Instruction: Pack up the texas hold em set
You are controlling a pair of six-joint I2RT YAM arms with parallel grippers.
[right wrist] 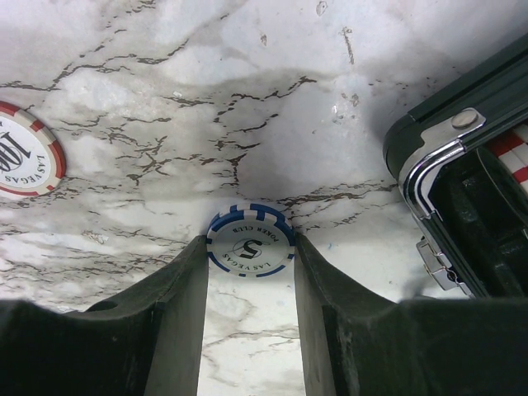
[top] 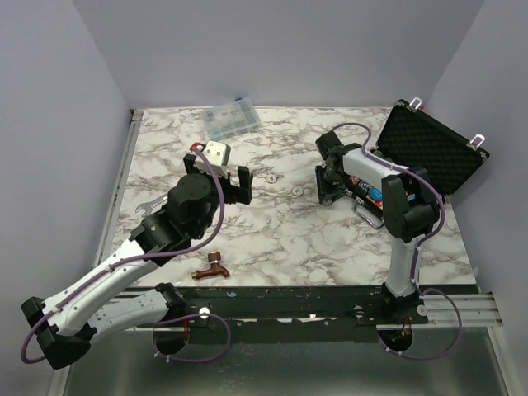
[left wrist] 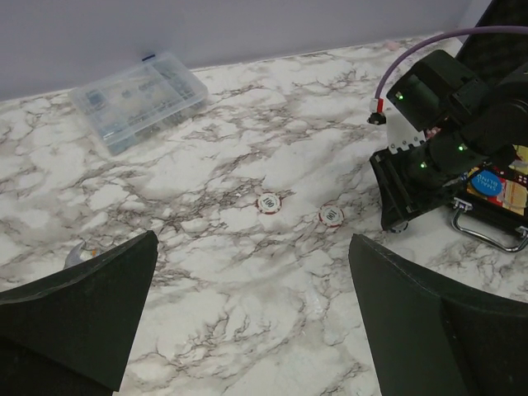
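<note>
The blue-and-white chip is held flat by its rim (right wrist: 249,212) in my right gripper, but it has to be on edge for the case rows, so my left gripper should pinch its faces (right wrist: 251,248) first.
The black case stands open at the right, its foam-lined lid (top: 433,148) tilted back; its silver-cornered front edge (right wrist: 462,165) and handle (left wrist: 487,231) show, with a card box (left wrist: 491,186) inside. My right gripper (right wrist: 250,247) is shut on a blue-and-white chip (right wrist: 250,241) at its fingertips, close over the table just left of the case (top: 328,196). Two red-and-white chips (left wrist: 269,202) (left wrist: 331,216) lie flat on the marble between the arms; one shows in the right wrist view (right wrist: 21,161). My left gripper (left wrist: 253,247) is open and empty, above the table near those chips (top: 219,169).
A clear plastic compartment box (top: 232,120) lies at the back left, also in the left wrist view (left wrist: 139,99). A copper faucet (top: 213,269) lies near the front edge. A silver wrench (top: 147,206) lies at the left, beside the left arm.
</note>
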